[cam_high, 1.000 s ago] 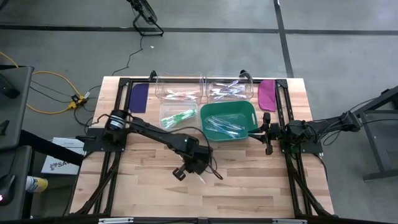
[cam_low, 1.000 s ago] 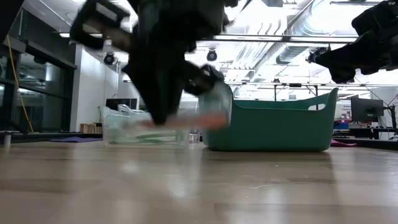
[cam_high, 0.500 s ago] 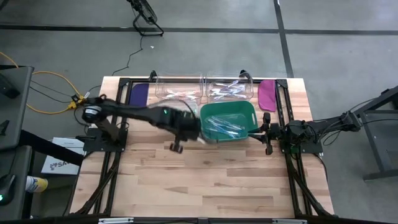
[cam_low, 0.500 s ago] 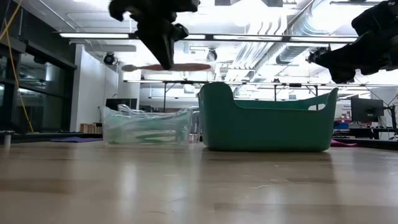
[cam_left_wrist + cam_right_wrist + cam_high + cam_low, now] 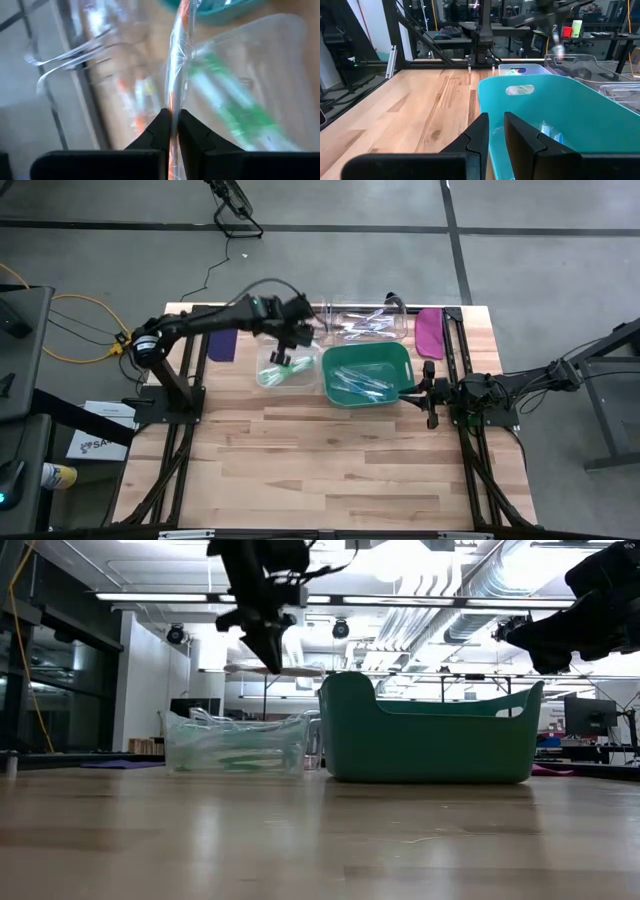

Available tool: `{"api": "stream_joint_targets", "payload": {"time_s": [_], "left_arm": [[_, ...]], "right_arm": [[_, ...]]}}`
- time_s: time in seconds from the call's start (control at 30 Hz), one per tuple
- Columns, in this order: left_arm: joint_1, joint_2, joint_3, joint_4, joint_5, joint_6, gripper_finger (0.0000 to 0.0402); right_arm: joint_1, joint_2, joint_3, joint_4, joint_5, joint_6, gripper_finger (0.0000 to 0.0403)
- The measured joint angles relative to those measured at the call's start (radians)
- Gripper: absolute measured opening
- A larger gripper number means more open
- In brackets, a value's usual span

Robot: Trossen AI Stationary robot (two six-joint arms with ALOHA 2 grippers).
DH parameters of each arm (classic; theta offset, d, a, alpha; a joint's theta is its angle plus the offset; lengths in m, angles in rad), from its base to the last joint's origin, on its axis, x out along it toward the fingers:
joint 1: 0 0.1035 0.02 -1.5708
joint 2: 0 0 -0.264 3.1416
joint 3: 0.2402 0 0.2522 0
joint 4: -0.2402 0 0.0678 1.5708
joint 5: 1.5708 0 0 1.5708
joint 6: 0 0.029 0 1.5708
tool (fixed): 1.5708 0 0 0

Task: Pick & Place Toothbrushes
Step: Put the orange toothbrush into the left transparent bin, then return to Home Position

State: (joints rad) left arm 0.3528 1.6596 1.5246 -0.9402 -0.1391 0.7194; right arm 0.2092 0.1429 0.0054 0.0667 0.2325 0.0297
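Observation:
The orange toothbrush (image 5: 177,65) hangs free of the rims and matches those in the far clear bin (image 5: 137,102), so my left gripper continues there until it can release inside.
My left gripper (image 5: 286,352) (image 5: 272,662) (image 5: 173,125) hangs high over the far clear bins, shut on an orange toothbrush in a clear wrapper (image 5: 176,60) (image 5: 285,670). Below it a clear bin (image 5: 287,368) holds green toothbrushes. Two more clear bins (image 5: 285,322) (image 5: 368,323) sit at the table's far edge and hold other toothbrushes. The green basket (image 5: 367,375) (image 5: 555,110) contains several blue and clear ones. My right gripper (image 5: 429,392) (image 5: 495,130) waits at the basket's right rim, above the table, shut and empty. My left gripper pinches the wrapped orange toothbrush partway along its shaft (image 5: 172,107) between the two fingers (image 5: 161,127). The fingers come from above, pointing down, and lie across it. The toothbrush is lifted clear and lies about level in the low view, sticking out both sides.
Two purple and magenta paddle-shaped pieces (image 5: 222,337) (image 5: 430,332) lie at the far left and far right of the table. Bare wood (image 5: 340,460) covers the near half. Black frame rails (image 5: 185,380) run along both sides.
My left gripper, shut on the toothbrush throughout, has risen from just above the table's middle and swung toward the far edge, ending over the clear bins. The toothbrush has travelled with it, lifted high above the basket rim. The right arm has kept still.

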Motion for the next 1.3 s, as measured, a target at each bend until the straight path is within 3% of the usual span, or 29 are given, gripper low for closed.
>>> {"api": "stream_joint_targets", "payload": {"time_s": [0.13, 0.33, 0.73, 1.13, 1.3], "left_arm": [[0.119, 0.006, -0.001, 0.071, 0.049, 0.059, 0.002], [0.26, 0.05, -0.047, 0.17, 0.128, 0.03, 0.002], [0.355, 0.128, -0.117, 0.24, 0.215, 0.004, 0.0026], [0.36, 0.131, -0.116, 0.255, 0.217, 0.013, 0.0165], [0.324, 0.119, -0.116, 0.244, 0.203, 0.01, 0.019]], "right_arm": [[0.0, 0.0, 0.0, 0.0, 0.0, 0.0, 0.0052], [0.0, 0.0, 0.0, 0.0, 0.0, 0.0, 0.0052], [0.0, 0.0, 0.0, 0.0, 0.0, 0.0, 0.0052], [0.0, 0.0, 0.0, 0.0, 0.0, 0.0, 0.0052], [0.0, 0.0, 0.0, 0.0, 0.0, 0.0, 0.0052]]}}
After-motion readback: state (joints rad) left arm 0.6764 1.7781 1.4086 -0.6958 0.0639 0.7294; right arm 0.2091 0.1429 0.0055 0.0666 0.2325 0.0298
